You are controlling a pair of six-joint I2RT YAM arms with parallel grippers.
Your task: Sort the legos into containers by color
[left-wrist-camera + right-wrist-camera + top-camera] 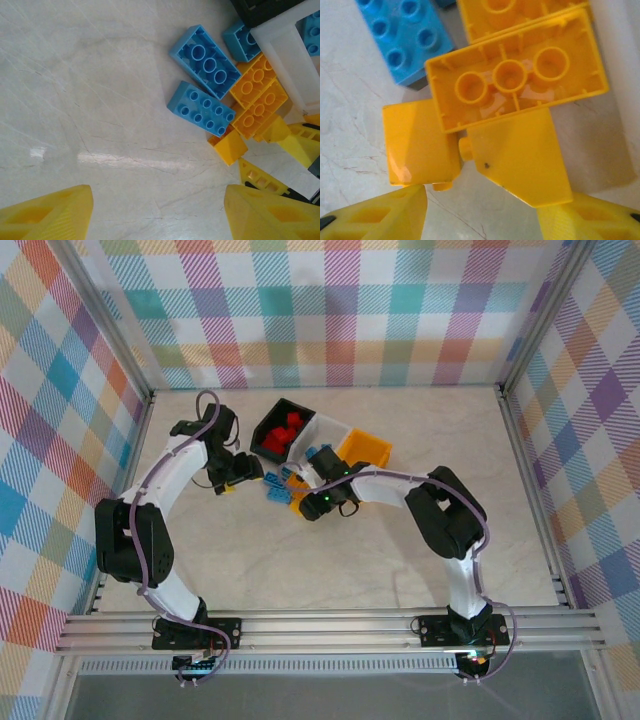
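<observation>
The orange sloped piece point(520, 156) and small orange block are crowded around my right gripper's fingers. That gripper should move back while my left gripper takes the small block point(420, 142) first.
Three bins stand in a row at the back: a black bin point(268, 445) holding red legos point(288, 428), a white bin point(326, 428) with a blue lego in it, and a yellow-orange bin point(365, 450). In front lie loose blue legos point(202, 107) and yellow-orange legos point(257, 97). My left gripper point(160, 215) is open over bare table, left of the pile. My right gripper point(482, 220) is open, its fingertips point(385, 215) right at a small orange block point(420, 145) and an orange sloped piece point(525, 155). An upturned orange brick point(517, 75) lies just beyond them.
The white bin's wall point(285, 55) and the black bin's corner point(265, 7) stand right behind the pile. My two grippers point(250, 475) point(305, 498) are close together on either side of the loose legos. Checkered walls enclose the table point(400, 560).
</observation>
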